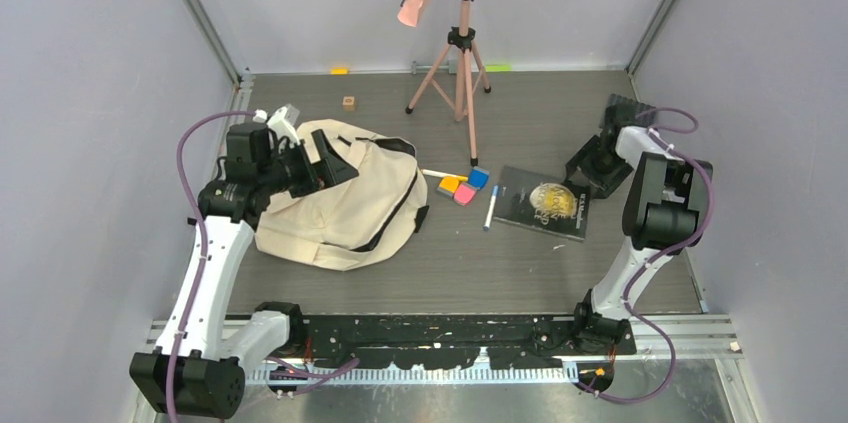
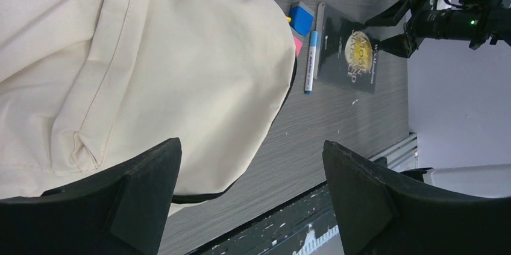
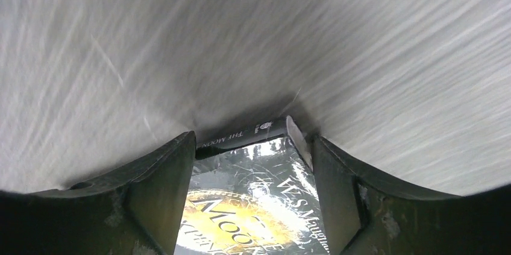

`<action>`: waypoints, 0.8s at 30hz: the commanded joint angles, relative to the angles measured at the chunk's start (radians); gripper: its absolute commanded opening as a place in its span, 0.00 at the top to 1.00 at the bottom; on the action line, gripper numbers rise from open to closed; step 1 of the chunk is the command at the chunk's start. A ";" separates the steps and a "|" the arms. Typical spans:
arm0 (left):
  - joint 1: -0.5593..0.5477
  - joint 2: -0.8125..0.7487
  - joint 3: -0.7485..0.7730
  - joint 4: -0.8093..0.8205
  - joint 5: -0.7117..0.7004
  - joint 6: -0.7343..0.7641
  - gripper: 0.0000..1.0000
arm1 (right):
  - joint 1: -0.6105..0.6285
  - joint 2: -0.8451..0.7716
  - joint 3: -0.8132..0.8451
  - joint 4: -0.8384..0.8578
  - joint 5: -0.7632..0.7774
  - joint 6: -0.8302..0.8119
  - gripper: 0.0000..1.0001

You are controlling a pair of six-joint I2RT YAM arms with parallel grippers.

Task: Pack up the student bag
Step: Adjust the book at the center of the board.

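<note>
The book is lying flat, and my right gripper's fingers have only a corner [image 3: 289,133] of it. My left gripper should hold the pen-side end [image 1: 505,195] steady before I grip the book's spine.
The student bag [image 1: 340,205], a beige canvas backpack with black straps, lies flat at the left of the table and covers about the left half of the left wrist view [image 2: 138,62]. My left gripper [image 1: 333,159] hovers over the bag's upper part, open and empty [image 2: 251,146]. A dark book with a gold moon cover [image 1: 545,203] lies at centre right. My right gripper [image 1: 588,169] is at the book's far right corner, open, with its jaws on either side of that corner [image 3: 253,140]. The book's spine and cover [image 3: 253,207] show between the jaws.
A blue-capped pen [image 1: 491,208] lies left of the book. Orange [image 1: 450,184], blue [image 1: 478,178] and pink [image 1: 465,194] erasers and a pencil [image 1: 438,174] lie between bag and book. A pink tripod [image 1: 462,53] stands at the back, with a small wooden cube [image 1: 348,102] to its left.
</note>
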 commanded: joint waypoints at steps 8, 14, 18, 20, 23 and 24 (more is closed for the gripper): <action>-0.010 0.039 0.000 0.100 0.027 -0.058 0.11 | 0.227 -0.262 -0.257 -0.016 -0.024 0.263 0.27; -0.095 0.073 -0.024 0.220 0.005 -0.173 0.12 | 0.277 -0.317 -0.218 -0.069 0.054 0.210 0.20; -0.258 0.157 0.005 0.268 -0.079 -0.228 0.13 | 0.276 -0.347 -0.161 -0.130 0.128 0.053 0.12; -0.328 0.214 0.030 0.287 -0.097 -0.267 0.14 | 0.276 -0.351 -0.138 -0.105 0.068 -0.089 0.11; -0.420 0.308 0.071 0.302 -0.131 -0.338 0.15 | 0.275 -0.338 -0.109 -0.044 -0.126 -0.271 0.11; -0.441 0.331 0.081 0.301 -0.139 -0.373 0.15 | 0.276 -0.318 -0.090 -0.024 -0.170 -0.297 0.11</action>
